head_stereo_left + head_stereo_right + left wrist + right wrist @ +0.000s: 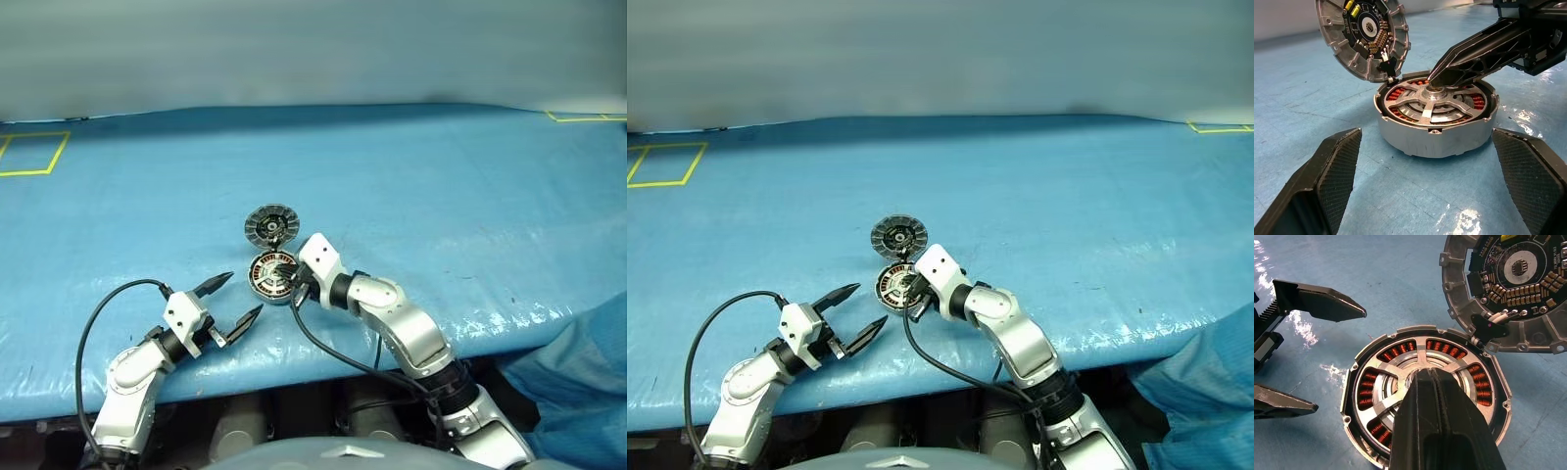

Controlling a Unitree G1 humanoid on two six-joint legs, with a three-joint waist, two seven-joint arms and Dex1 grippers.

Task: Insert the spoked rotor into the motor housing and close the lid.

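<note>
My right gripper's fingers sit on the rotor's middle (273, 275), where the lid must shut, so next I lift away and push the lid over from its far edge (271, 208).
The motor housing (1435, 139) sits on the blue table top near its front edge, copper windings showing inside. The spoked rotor (1427, 110) lies inside it, its silvery spokes level with the rim. My right gripper (1425, 374) is shut, and its tips rest on the rotor's central hub. The lid (1364, 36) stands tilted at the housing's far edge, joined to it by short wires, its circuit-board face turned toward the housing. My left gripper (245, 294) is open, a little to the left of the housing and nearer me, with nothing between its fingers (1334, 171).
A yellow tape square (34, 154) marks the far left of the blue table (441, 196), and another tape mark (588, 117) sits at the far right. Blue cloth (578, 362) hangs at the front right. Black cables loop from both wrists.
</note>
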